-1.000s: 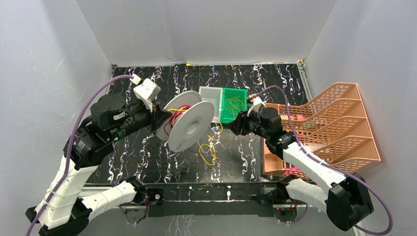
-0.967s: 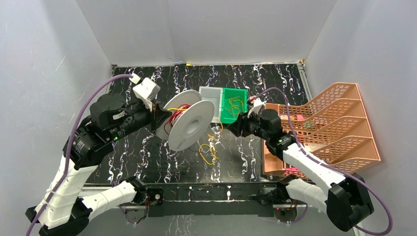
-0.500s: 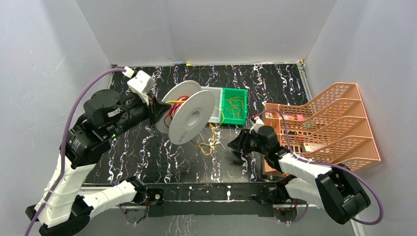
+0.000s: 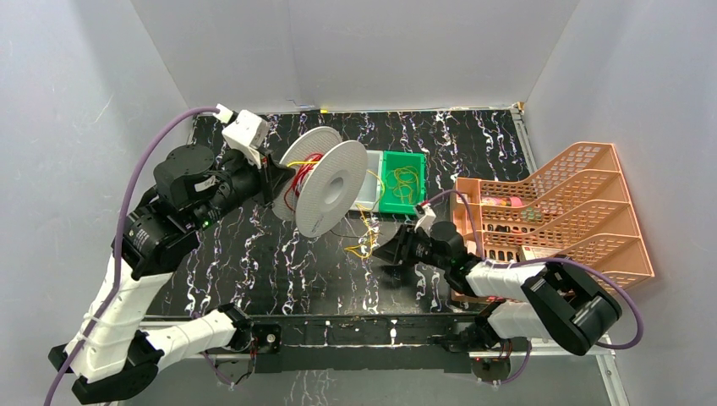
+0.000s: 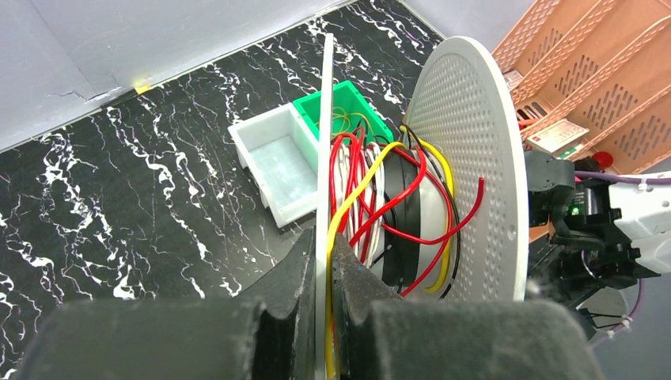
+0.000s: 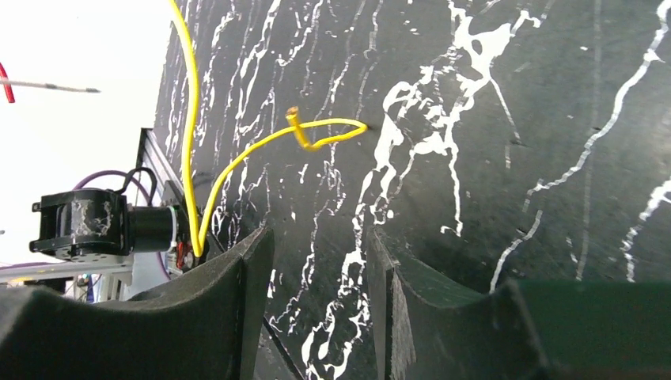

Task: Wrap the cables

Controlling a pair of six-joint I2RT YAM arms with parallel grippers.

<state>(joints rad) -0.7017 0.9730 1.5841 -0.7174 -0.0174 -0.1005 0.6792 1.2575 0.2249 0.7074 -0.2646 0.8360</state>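
Observation:
The yellow cable's bent end [image 6: 299, 131] is sticking up free in front of my right gripper's open fingers, so my right gripper keeps going toward that cable's tip [image 6: 293, 113] and closes there.
My left gripper [image 4: 272, 182] [image 5: 324, 273] is shut on one flange of the white perforated spool [image 4: 330, 200] [image 5: 467, 158] and holds it off the table. A yellow cable [image 5: 356, 198] runs between the flange and one finger. Red, yellow, white and black wires are wound round the hub. A loose yellow cable hangs from the spool down toward the table. My right gripper [image 4: 392, 251] [image 6: 320, 261] hangs low over the table just right of that cable, open with nothing between its fingers. A yellow cable [image 6: 190, 119] loops ahead of it, its bent end [image 6: 305, 134] sticking up free.
A green bin [image 4: 402, 183] [image 5: 342, 107] with more yellow cables and a white bin [image 4: 369, 169] [image 5: 277, 162] stand behind the spool. An orange file rack [image 4: 558, 216] fills the right side, close to my right arm. Grey walls enclose the black marbled table [image 4: 254, 254].
My right arm has swung from beside the green bin toward the near edge and down to the table, its jaws widening a little. My left arm has shifted the spool slightly up and back.

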